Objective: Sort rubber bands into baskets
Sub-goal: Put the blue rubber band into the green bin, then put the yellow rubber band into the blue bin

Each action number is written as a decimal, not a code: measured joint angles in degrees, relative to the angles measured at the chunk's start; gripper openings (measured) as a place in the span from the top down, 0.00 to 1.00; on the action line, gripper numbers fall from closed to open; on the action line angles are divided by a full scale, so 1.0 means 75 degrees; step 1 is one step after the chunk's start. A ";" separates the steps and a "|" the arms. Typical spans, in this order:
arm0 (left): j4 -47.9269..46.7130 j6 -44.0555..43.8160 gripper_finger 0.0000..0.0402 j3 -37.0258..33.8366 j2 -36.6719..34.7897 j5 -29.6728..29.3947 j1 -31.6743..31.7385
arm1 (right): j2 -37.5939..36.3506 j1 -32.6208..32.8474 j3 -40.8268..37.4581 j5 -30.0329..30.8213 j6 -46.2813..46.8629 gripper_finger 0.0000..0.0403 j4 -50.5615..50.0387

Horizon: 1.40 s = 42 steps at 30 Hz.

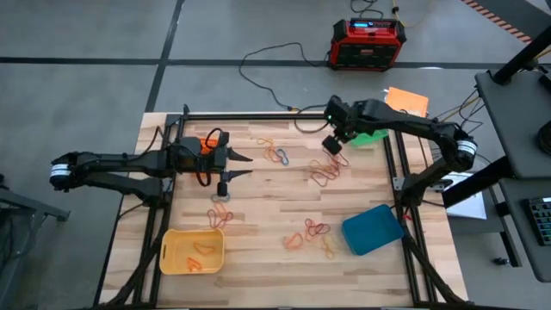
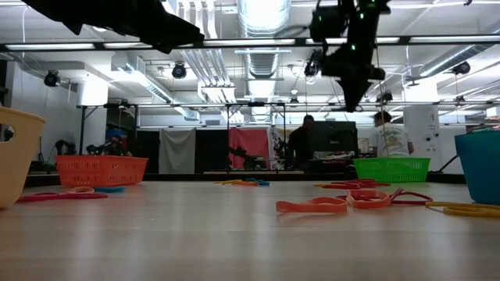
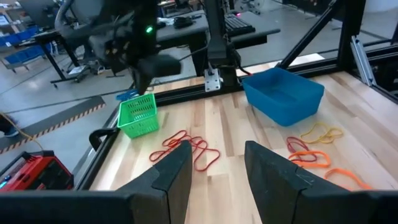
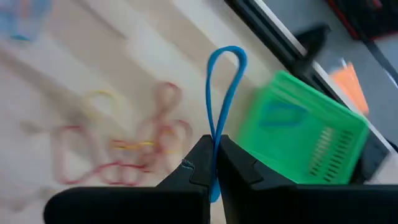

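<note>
I should keep moving my right gripper toward the green basket [image 4: 283, 114], since a blue band lies in it, and let go of the matching blue band over the basket's bottom [image 4: 295, 134].
My right gripper [image 1: 334, 148] is above the table beside the green basket [image 1: 370, 134] at the far right, shut on a blue rubber band [image 4: 224, 74]. The green basket [image 4: 305, 134] lies just beyond the band in the right wrist view. My left gripper [image 1: 244, 165] is open and empty, held above the table's left half; its fingers [image 3: 177, 171] point toward the right side. Red bands [image 1: 325, 172], orange bands [image 1: 275, 155] and more bands [image 1: 310, 232] lie loose on the wood. The yellow basket [image 1: 192, 251] holds a few orange bands. My right gripper pinches the blue rubber band between its two fingers, both strands together [image 4: 216, 134]. The long closed loop [image 4: 227, 56] sticks out past the fingertips. The band is lifted clear of the table, and the gripper points downward in the low view [image 2: 349, 86].
The blue basket [image 1: 373, 229] stands near the right edge and the orange basket [image 1: 207, 142] at the far left, partly under my left arm. A dark frame rail [image 1: 284, 116] runs along the table's far edge. A red-black box [image 1: 368, 43] sits on the floor beyond the table.
</note>
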 joint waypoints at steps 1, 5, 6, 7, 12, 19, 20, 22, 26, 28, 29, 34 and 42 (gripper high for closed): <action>0.0000 -0.0058 0.67 0.0000 0.0001 0.0000 0.0000 | 0.0042 -0.0238 -0.0054 0.0005 -0.0093 0.98 -0.0003; 0.0000 -0.0185 0.67 0.0000 0.0009 0.0000 0.0000 | 0.0206 -0.1155 -0.0155 0.0197 -0.0209 0.98 0.0030; 0.0000 -0.0185 0.67 0.0000 0.0009 0.0000 0.0000 | 0.0257 -0.1381 -0.0161 0.0207 -0.0207 0.98 0.0065; 0.0000 -0.0183 0.67 0.0000 0.0009 0.0000 0.0000 | 0.0322 -0.1592 -0.0168 0.0210 -0.0204 0.98 0.0120; -0.0001 -0.0190 0.67 0.0000 0.0009 0.0000 0.0000 | 0.0780 -0.2368 -0.0193 0.0207 0.0019 0.98 0.0293; -0.0162 -0.0332 0.67 0.0000 0.0009 0.0003 0.0000 | 0.1639 -0.2551 -0.0310 0.0204 0.0055 0.98 0.0269; -0.0226 -0.0335 0.67 0.0000 0.0009 0.0003 0.0000 | 0.1751 -0.2551 -0.0314 0.0205 0.0054 0.98 0.0268; -0.0306 -0.0366 0.67 0.0000 0.0009 0.0003 0.0000 | 0.1913 -0.2551 -0.0319 0.0326 0.0055 0.98 0.0264; -0.0310 -0.0453 0.67 0.0000 0.0009 0.0003 0.0000 | 0.2079 -0.2551 -0.0319 0.0530 0.0117 0.98 0.0267; -0.0312 -0.0469 0.67 0.0000 0.0010 0.0003 0.0000 | 0.2116 -0.2554 -0.0321 0.0530 0.0123 0.98 0.0275; -0.0312 -0.0474 0.67 0.0000 0.0012 0.0003 0.0000 | 0.2116 -0.2554 -0.0326 0.0532 0.0126 0.98 0.0291; -0.0315 -0.0590 0.67 0.0000 0.0009 0.0006 0.0000 | 0.2079 -0.2554 -0.0345 0.0539 0.0260 0.95 0.0319; -0.0428 -0.1079 0.67 -0.0005 0.0011 0.0006 0.0000 | 0.2067 -0.2554 -0.0345 0.0539 0.0243 0.82 0.0327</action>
